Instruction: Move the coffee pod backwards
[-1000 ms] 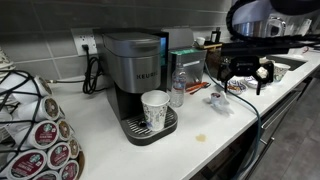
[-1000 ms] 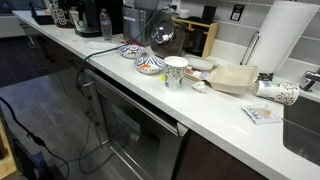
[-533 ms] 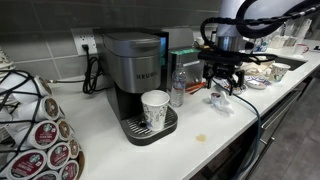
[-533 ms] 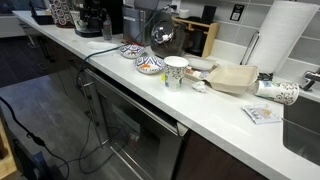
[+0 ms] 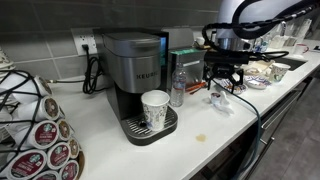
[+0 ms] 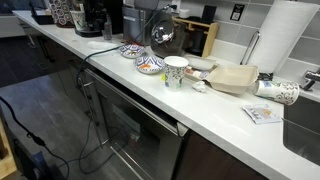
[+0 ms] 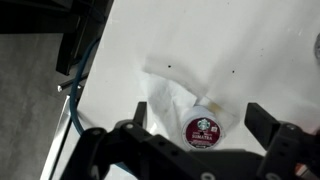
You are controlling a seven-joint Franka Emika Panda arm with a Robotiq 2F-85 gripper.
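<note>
I should turn my gripper and centre it over the coffee pod [image 7: 203, 130] before I lower and close it, because the crumpled napkin [image 7: 166, 100] slants toward one finger of my open gripper.
A coffee pod [image 7: 203, 130] with a dark red lid lies on a crumpled white napkin [image 7: 165, 98] on the white counter. In the wrist view my gripper [image 7: 204, 122] is open, with one finger on each side of the pod and not touching it. In an exterior view the gripper [image 5: 224, 87] hangs just above the pod [image 5: 215, 98] and the napkin [image 5: 221, 104], to the right of the coffee machine.
A grey Keurig machine [image 5: 135, 70] holds a paper cup [image 5: 155, 108] on its drip tray. A water bottle [image 5: 178, 88] stands beside it. A rack of pods [image 5: 40, 130] is at the left. Patterned bowls [image 6: 148, 64], a cup [image 6: 176, 71] and a paper towel roll [image 6: 285, 40] stand along the counter.
My gripper has moved a short way across and down, and now hangs above the pod. It has barely moved in the last half second.
</note>
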